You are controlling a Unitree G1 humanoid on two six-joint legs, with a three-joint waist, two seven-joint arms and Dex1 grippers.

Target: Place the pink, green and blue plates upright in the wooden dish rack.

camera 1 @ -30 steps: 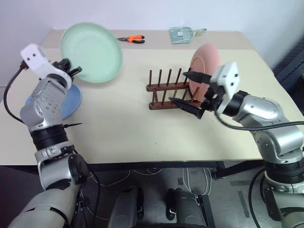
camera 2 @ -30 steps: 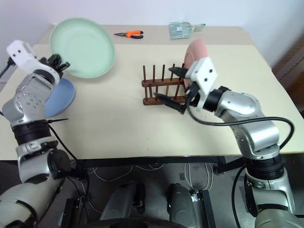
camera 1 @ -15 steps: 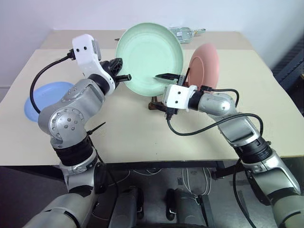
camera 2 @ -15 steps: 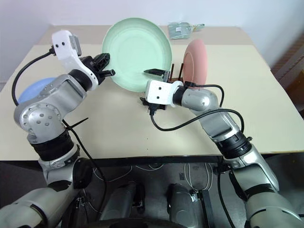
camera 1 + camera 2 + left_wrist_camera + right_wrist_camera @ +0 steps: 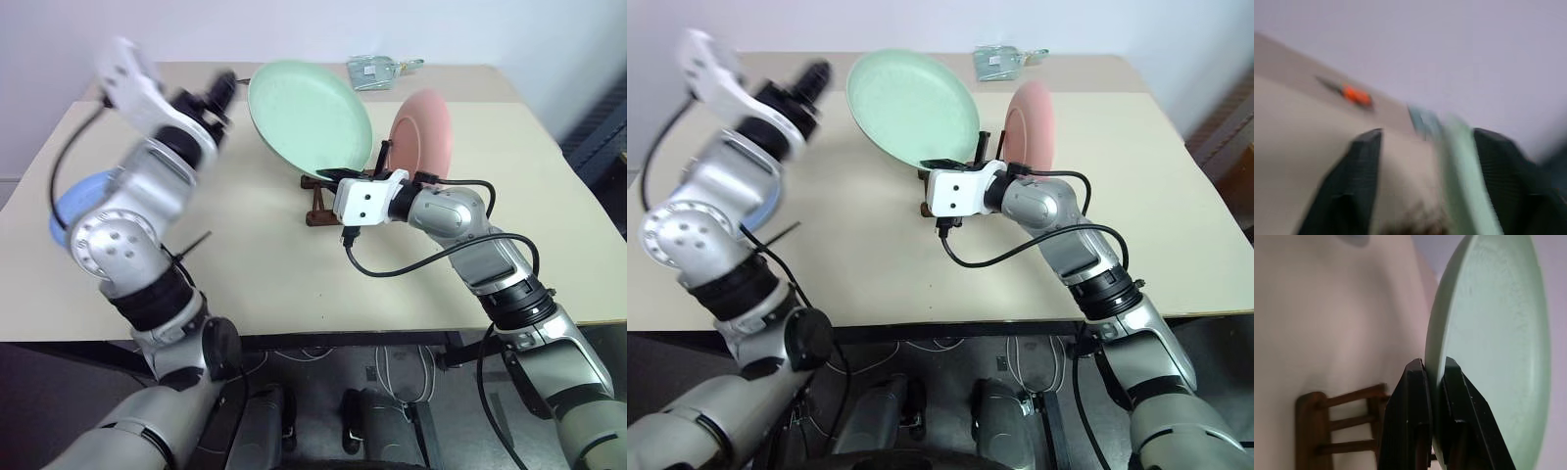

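Note:
The green plate (image 5: 309,117) is tilted in the air above the dish rack's wooden pegs. Next, my right gripper turns the green plate upright and lowers it next to the pink plate.
The green plate (image 5: 309,117) stands tilted on edge in the air just above the wooden dish rack (image 5: 315,213). My right gripper (image 5: 1435,382) is shut on its lower rim. The pink plate (image 5: 423,132) stands upright in the rack's right end, behind that hand. Up and to the left of the green plate, my left gripper (image 5: 217,90) is open and apart from the rim; the plate's edge (image 5: 1462,166) shows between its spread fingers (image 5: 1352,186). The blue plate (image 5: 71,199) lies flat at the table's left edge, partly hidden by my left arm.
A small green packet (image 5: 372,70) lies at the back of the table. Orange-handled pliers (image 5: 1356,95) lie on the table at the back left. The right side of the tabletop (image 5: 549,215) is bare, and its front edge runs under both arms.
The green plate came from the left to above the rack. My right gripper closed on its lower rim. My left gripper opened, released the plate and drew up and back to the left.

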